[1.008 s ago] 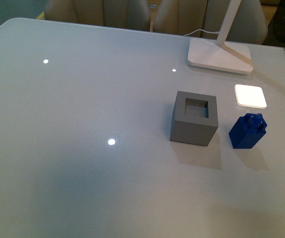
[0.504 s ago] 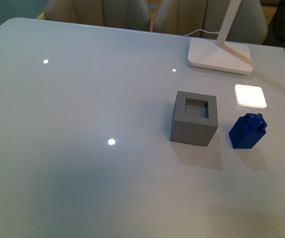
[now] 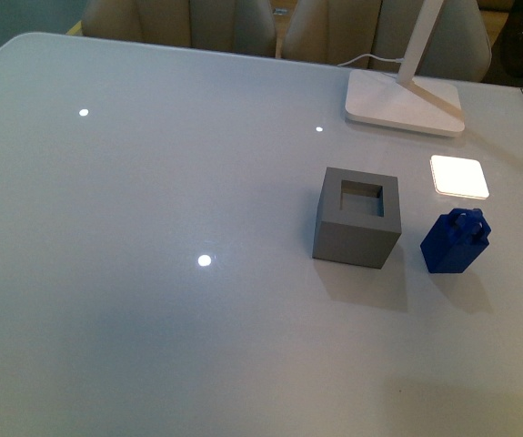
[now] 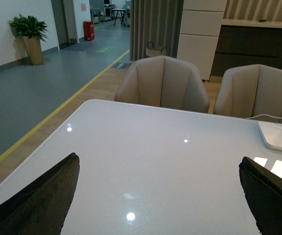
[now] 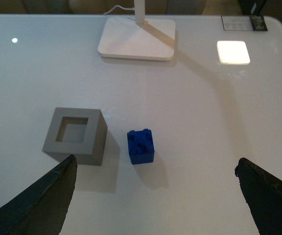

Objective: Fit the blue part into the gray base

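Observation:
The square hole (image 3: 362, 199) looks shallow, and its bottom can be seen. The blue part (image 3: 456, 241) will therefore stand up above the gray base when I put it in.
The gray base (image 3: 357, 217) stands on the white table, its square hole facing up. The blue part (image 3: 456, 240) stands upright just right of it, apart from it, knobbly handle on top. Neither arm shows in the front view. In the right wrist view the gray base (image 5: 75, 135) and the blue part (image 5: 141, 146) lie ahead of my right gripper (image 5: 155, 196), which is open, empty and held above the table. My left gripper (image 4: 160, 198) is open and empty over bare table; neither block shows in its view.
A white desk lamp base (image 3: 405, 101) with its stem stands at the back right of the table (image 3: 152, 182), and its bright light patch (image 3: 459, 176) lies behind the blue part. Beige chairs (image 4: 163, 83) stand behind the far edge.

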You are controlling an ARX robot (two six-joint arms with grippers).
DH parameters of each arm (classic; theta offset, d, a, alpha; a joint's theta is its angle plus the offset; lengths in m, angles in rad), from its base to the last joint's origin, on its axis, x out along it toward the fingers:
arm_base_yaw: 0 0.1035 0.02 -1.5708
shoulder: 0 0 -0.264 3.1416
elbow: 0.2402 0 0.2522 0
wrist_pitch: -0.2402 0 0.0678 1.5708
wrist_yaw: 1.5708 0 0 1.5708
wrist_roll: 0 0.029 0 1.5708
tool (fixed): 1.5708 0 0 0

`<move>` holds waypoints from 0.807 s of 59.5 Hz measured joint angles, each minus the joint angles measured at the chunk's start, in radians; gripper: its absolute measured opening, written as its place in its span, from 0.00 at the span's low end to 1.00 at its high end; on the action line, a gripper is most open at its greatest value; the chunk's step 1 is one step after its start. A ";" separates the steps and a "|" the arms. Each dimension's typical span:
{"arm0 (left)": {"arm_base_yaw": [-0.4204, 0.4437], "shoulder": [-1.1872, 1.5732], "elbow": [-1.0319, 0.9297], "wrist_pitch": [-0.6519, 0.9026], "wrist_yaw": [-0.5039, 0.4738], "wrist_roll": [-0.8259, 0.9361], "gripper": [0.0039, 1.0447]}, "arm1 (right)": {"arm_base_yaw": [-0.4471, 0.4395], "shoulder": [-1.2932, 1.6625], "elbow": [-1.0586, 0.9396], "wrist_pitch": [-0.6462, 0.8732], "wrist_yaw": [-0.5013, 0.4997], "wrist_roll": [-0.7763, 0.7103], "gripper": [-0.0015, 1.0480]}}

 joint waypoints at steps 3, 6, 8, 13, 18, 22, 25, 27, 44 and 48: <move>0.000 0.000 0.000 0.000 0.000 0.000 0.93 | -0.016 0.151 0.058 0.043 -0.038 0.000 0.91; 0.000 0.000 0.000 0.000 0.000 0.000 0.93 | -0.034 0.335 0.134 0.066 -0.097 0.013 0.91; 0.000 0.000 0.000 0.000 0.000 0.000 0.93 | -0.044 0.420 0.171 0.071 -0.130 0.023 0.91; 0.000 0.000 0.000 0.000 0.000 0.000 0.93 | -0.058 0.595 0.245 0.088 -0.167 0.032 0.91; 0.000 0.000 0.000 0.000 0.000 0.000 0.93 | -0.064 0.747 0.304 0.098 -0.171 0.042 0.91; 0.000 0.000 0.000 0.000 0.000 0.000 0.93 | -0.069 0.814 0.332 0.098 -0.180 0.045 0.91; 0.000 0.000 0.000 0.000 0.000 0.000 0.93 | -0.073 0.863 0.352 0.098 -0.180 0.045 0.91; 0.000 0.000 0.000 0.000 0.000 0.000 0.93 | -0.076 0.888 0.362 0.098 -0.180 0.045 0.91; 0.000 0.000 0.000 0.000 0.000 0.000 0.93 | -0.097 1.029 0.435 0.105 -0.185 0.045 0.91; 0.000 0.000 0.000 0.000 0.000 0.000 0.93 | -0.102 1.050 0.454 0.104 -0.185 0.047 0.91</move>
